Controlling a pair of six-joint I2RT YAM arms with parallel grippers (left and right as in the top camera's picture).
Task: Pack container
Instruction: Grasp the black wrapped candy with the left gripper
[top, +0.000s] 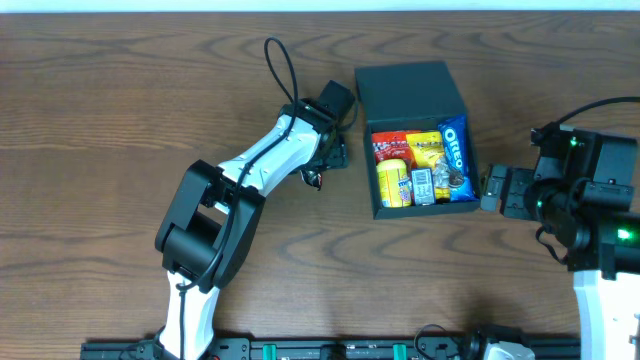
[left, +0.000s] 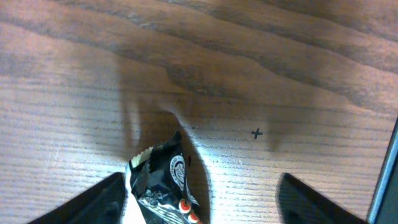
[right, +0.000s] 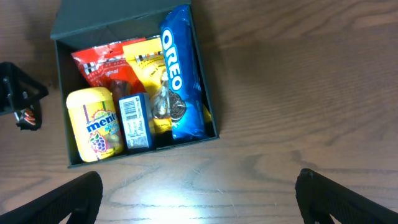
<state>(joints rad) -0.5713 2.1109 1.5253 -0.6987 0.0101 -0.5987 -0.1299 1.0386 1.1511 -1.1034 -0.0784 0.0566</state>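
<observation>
The black snack packet lies near one finger of my open left gripper, so I should move my fingers over the packet's middle before I close them.
The dark teal container stands open at centre right, its flat lid laid back behind it. Inside it lie a blue Oreo pack, a yellow Mentos tub, a red packet, a yellow packet and a small blue box. My left gripper hangs over the table left of the container, open. A crumpled black snack packet lies between its jaws, close to the left finger. My right gripper is open over bare wood just right of the container, holding nothing.
The table is dark brown wood. A small cross mark is drawn on it ahead of the left gripper. The left arm's cable loops up behind its wrist. The container's left wall stands close to the right of the left gripper.
</observation>
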